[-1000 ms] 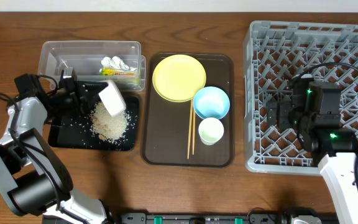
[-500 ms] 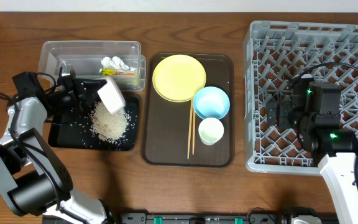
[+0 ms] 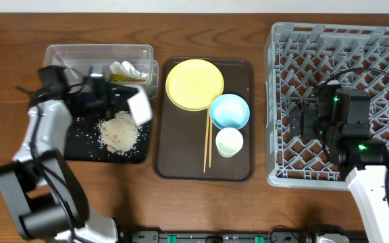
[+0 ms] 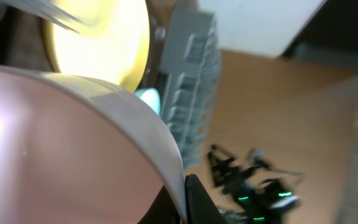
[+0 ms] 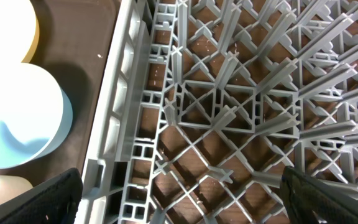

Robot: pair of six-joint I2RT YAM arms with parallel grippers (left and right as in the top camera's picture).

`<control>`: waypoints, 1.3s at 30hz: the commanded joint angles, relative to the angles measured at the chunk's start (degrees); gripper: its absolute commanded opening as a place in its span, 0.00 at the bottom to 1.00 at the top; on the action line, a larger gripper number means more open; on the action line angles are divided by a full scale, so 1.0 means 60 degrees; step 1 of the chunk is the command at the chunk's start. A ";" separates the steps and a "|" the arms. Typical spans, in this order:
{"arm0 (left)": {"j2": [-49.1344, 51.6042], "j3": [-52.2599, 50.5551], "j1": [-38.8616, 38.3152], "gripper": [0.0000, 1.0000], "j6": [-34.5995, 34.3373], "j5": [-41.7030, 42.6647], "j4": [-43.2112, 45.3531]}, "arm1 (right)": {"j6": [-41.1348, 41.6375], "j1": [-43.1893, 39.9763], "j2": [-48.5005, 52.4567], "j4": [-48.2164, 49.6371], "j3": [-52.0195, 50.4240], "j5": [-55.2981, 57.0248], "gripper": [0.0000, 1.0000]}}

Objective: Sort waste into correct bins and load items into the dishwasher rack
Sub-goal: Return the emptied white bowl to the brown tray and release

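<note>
The black tray point(image 3: 119, 131) has rice on it and the space point(image 3: 179, 140) beside the chopsticks is free, so my left gripper should go on moving the white bowl there until the bowl rests.
My left gripper point(image 3: 127, 102) is shut on the rim of the white bowl with the pinkish outside point(image 3: 140, 106), holding it tilted above the right edge of the shallow black tray point(image 3: 73, 145). A pile of beige rice crumbs point(image 3: 119, 132) lies on that tray. In the left wrist view the bowl point(image 4: 55, 143) fills the lower left of the frame, its rim pinched between the fingers point(image 4: 182, 199). The clear container point(image 3: 96, 54) holds the white tissue point(image 3: 124, 67) and the green-and-orange wrapper point(image 3: 123, 79). My right gripper point(image 3: 296, 121) point(image 5: 182, 199) is open and empty over the left part of the grey rack point(image 3: 343, 40) point(image 5: 229, 112).
The dark brown serving tray point(image 3: 177, 158) holds the yellow plate point(image 3: 194, 84), the light blue bowl point(image 3: 229, 111), the small pale cup point(image 3: 229, 142) and the chopsticks point(image 3: 206, 145). The blue bowl point(image 5: 17, 118) lies just left of the rack's wall in the right wrist view.
My left gripper has moved right and slightly up with the bowl, from over the rice pile to the black tray's right edge. The right arm has not moved.
</note>
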 commanded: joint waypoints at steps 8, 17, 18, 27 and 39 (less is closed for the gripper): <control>-0.1144 -0.0022 -0.4229 0.06 0.0991 -0.6204 -0.0106 | 0.0069 0.0062 0.0007 0.0004 0.0168 -0.0033 0.99; -0.1013 -0.0022 -0.7096 0.06 0.1647 -1.1194 -0.0772 | 0.0069 0.0062 0.0007 0.0022 0.0168 -0.0036 0.99; -0.0965 -0.0022 -0.7249 0.06 0.1676 -1.1209 -0.0732 | 0.0069 0.0062 0.0007 0.0029 0.0168 -0.0036 0.99; -0.0087 -0.0022 -0.7690 0.06 0.1665 -1.1165 -0.0601 | 0.0069 0.0062 0.0007 0.0022 0.0168 -0.0036 0.99; 0.0022 0.0000 -0.7690 0.27 0.1676 -1.1016 -0.0474 | 0.0069 0.0062 0.0007 0.0029 0.0168 -0.0036 0.99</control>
